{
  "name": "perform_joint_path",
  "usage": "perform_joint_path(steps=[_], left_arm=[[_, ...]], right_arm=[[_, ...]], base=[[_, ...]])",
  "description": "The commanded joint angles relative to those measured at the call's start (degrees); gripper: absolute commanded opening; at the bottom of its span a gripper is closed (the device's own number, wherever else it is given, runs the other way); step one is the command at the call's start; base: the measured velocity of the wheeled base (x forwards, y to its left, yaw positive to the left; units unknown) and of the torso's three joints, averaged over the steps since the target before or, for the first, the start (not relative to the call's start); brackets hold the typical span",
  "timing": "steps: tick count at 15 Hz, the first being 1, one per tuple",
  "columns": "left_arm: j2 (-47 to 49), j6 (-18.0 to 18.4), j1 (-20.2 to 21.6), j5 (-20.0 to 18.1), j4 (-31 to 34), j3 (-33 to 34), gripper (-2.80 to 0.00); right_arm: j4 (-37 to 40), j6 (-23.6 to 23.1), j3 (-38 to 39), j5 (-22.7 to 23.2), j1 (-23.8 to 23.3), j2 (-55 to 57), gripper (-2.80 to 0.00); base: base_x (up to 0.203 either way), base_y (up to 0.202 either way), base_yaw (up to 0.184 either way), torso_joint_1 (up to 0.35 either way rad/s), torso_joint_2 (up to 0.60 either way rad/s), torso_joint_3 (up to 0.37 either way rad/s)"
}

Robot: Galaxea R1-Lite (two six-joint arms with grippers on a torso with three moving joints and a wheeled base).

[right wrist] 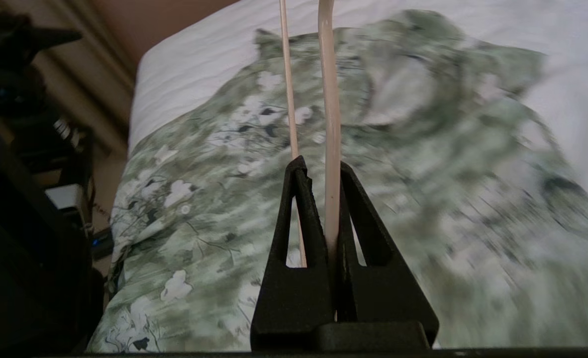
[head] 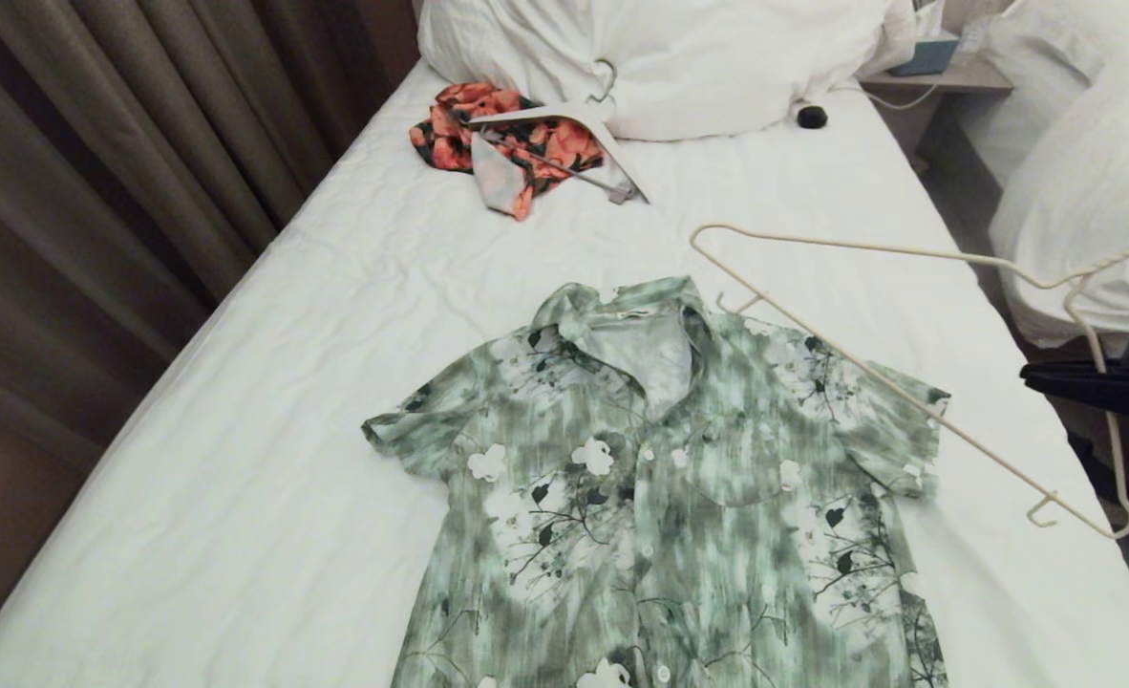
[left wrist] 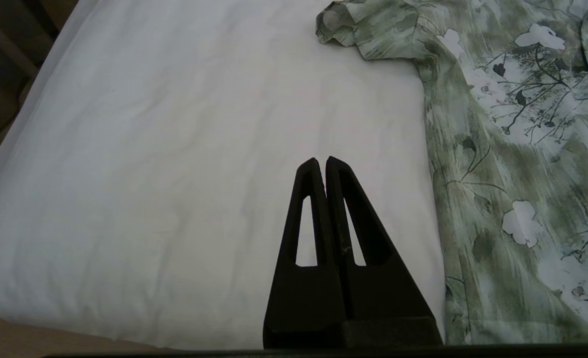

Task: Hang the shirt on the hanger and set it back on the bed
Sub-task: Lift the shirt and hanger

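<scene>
My right gripper should hold the hanger out of the way while my left gripper lifts the collar's front edge (head: 602, 360) to make room, because the shirt's neck opening (head: 648, 354) lies flat.
The green and white floral shirt (head: 679, 478) lies flat and face up on the bed (head: 287, 382), collar toward the pillows. The thin cream wire hanger (head: 861, 246) hangs in the air over the shirt's right shoulder and sleeve, tilted. My right gripper (head: 1031, 376) reaches in from the right edge and is shut on the hanger near its neck. In the right wrist view the wire (right wrist: 330, 124) runs straight up between the closed fingers of this gripper (right wrist: 324, 166), with the shirt (right wrist: 423, 199) below. My left gripper (left wrist: 322, 161) is shut and empty over bare sheet (left wrist: 174, 149), beside the shirt's side (left wrist: 513, 149).
An orange-and-black garment (head: 502, 139) with a thick white hanger (head: 612, 143) lies near the pillows (head: 698, 57). A small black object (head: 812, 117) sits beside them. Curtains (head: 144, 143) line the left side. A neighbouring bed (head: 1090, 191) and a nightstand (head: 937, 72) stand at right.
</scene>
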Motion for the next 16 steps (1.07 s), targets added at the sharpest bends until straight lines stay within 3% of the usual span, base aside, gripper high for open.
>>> perform_joint_path(steps=[1, 3, 8, 10, 12, 13, 16], left_arm=[[0.07, 0.01, 0.04, -0.05, 0.02, 0.00, -2.80], [0.07, 0.01, 0.04, -0.05, 0.02, 0.00, -2.80], [0.07, -1.13, 0.04, 0.40, -0.62, 0.12, -2.80], [0.08, 2.41, -0.11, -0.32, -0.95, 0.08, -2.80], [1.37, 9.51, -0.13, -3.43, -1.98, 0.01, -2.80], [3.06, 9.69, -0.13, -5.01, -3.02, -0.90, -2.80], [14.57, 2.55, -0.62, -10.05, -3.63, -11.57, -2.80]], right_arm=[[-0.82, -0.17, 0.10, -0.53, 4.72, 0.45, -2.80], [-1.56, -0.12, 0.58, -5.21, 9.03, -0.34, -2.80], [-1.56, 0.22, 1.44, -6.71, 7.36, -1.18, -2.80], [-1.40, 0.31, 1.61, -6.68, 5.60, -1.81, -2.80], [-1.30, 0.39, 1.55, -6.74, 3.83, -1.68, -2.80], [-1.18, 0.41, 1.64, -6.82, 3.11, -1.55, -2.80], [-1.34, 0.51, 1.72, -6.86, 0.70, -1.73, -2.80]], base=[[0.000, 0.000, 0.000, 0.000, 0.00, 0.000], [0.000, 0.000, 0.000, 0.000, 0.00, 0.000], [0.000, 0.000, 0.000, 0.000, 0.00, 0.000], [0.000, 0.000, 0.000, 0.000, 0.00, 0.000], [0.000, 0.000, 0.000, 0.000, 0.00, 0.000], [0.000, 0.000, 0.000, 0.000, 0.00, 0.000], [0.000, 0.000, 0.000, 0.000, 0.00, 0.000]])
